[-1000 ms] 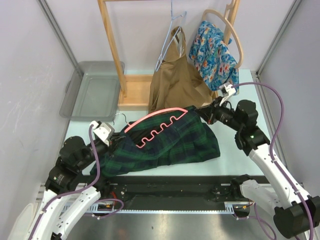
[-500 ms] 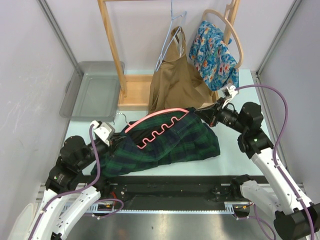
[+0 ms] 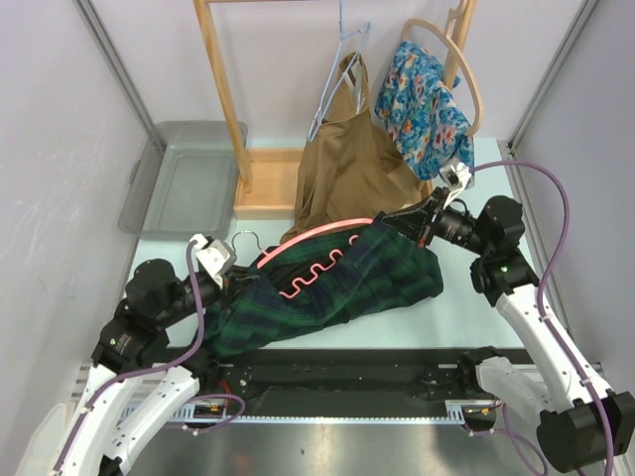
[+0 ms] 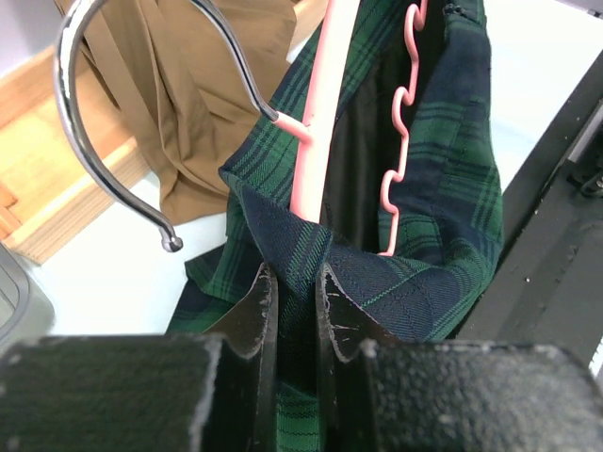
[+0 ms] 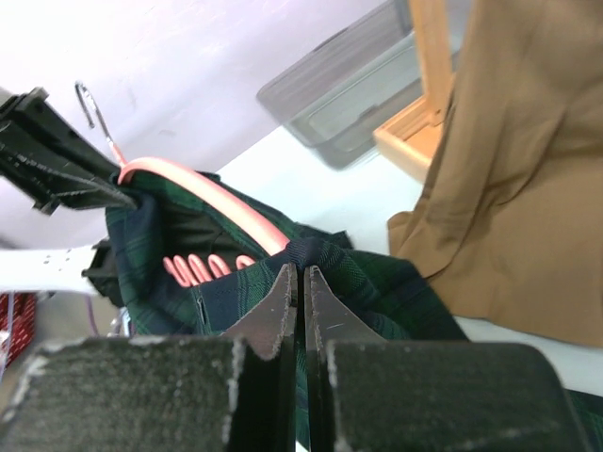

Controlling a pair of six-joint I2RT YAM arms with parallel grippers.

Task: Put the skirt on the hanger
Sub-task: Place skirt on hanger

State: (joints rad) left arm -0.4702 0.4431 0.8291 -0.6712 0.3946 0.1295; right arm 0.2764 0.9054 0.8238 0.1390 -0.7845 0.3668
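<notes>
My right gripper should ease back toward the hanger's middle point(image 3: 316, 233) and let the skirt down before opening, since it pulls the waistband tight past the pink hanger's tip point(image 3: 369, 221).
The dark green and navy plaid skirt point(image 3: 347, 288) hangs stretched between my two grippers, its waistband pulled around a pink hanger point(image 3: 319, 236) with a wavy lower bar and a metal hook point(image 3: 241, 238). My left gripper point(image 3: 236, 282) is shut on the waistband's left end. In the left wrist view the left gripper point(image 4: 294, 275) pinches a fold of the skirt point(image 4: 443, 217) just below the hanger point(image 4: 318, 132). My right gripper point(image 3: 405, 220) is shut on the right end. In the right wrist view the right gripper point(image 5: 301, 273) holds the skirt point(image 5: 377, 282) beside the hanger's tip point(image 5: 221, 205).
A brown garment point(image 3: 347, 164) on a wire hanger and a floral garment point(image 3: 427, 104) on a wooden hanger hang from the wooden rack point(image 3: 223, 99) behind. A grey tray point(image 3: 184, 178) sits at the back left. A black rail point(image 3: 337, 372) runs along the near edge.
The left gripper has sunk slightly and shifted with the skirt, the right one moving up and back. The skirt is slightly slacker and its hem still lies on the table.
</notes>
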